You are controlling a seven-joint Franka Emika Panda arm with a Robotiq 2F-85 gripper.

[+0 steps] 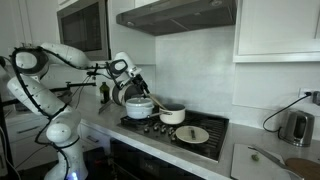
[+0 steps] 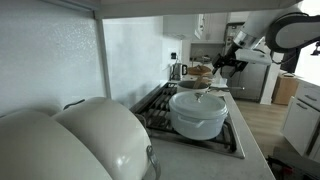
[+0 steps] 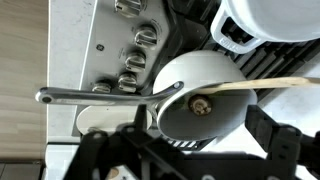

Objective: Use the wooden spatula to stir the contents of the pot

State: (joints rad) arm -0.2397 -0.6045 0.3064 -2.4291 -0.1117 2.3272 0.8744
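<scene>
The wooden spatula's handle runs at a slant past one finger of my gripper. My gripper should move toward the handle's loose end and line up before it closes.
In the wrist view the small white pot sits on the stove with its long metal handle pointing left. The pale wooden spatula rests with one end in the pot and its thin handle running off to the right. My gripper is open, its dark fingers spread on either side of the pot, above it and holding nothing. In an exterior view the gripper hovers above the stove, and the small pot stands beside the larger white pot. The gripper also shows in an exterior view.
The larger white pot stands on the stove's near side and shows at the upper right of the wrist view. Stove knobs line the front. A flat pot lid sits on a burner. A kettle stands on the counter.
</scene>
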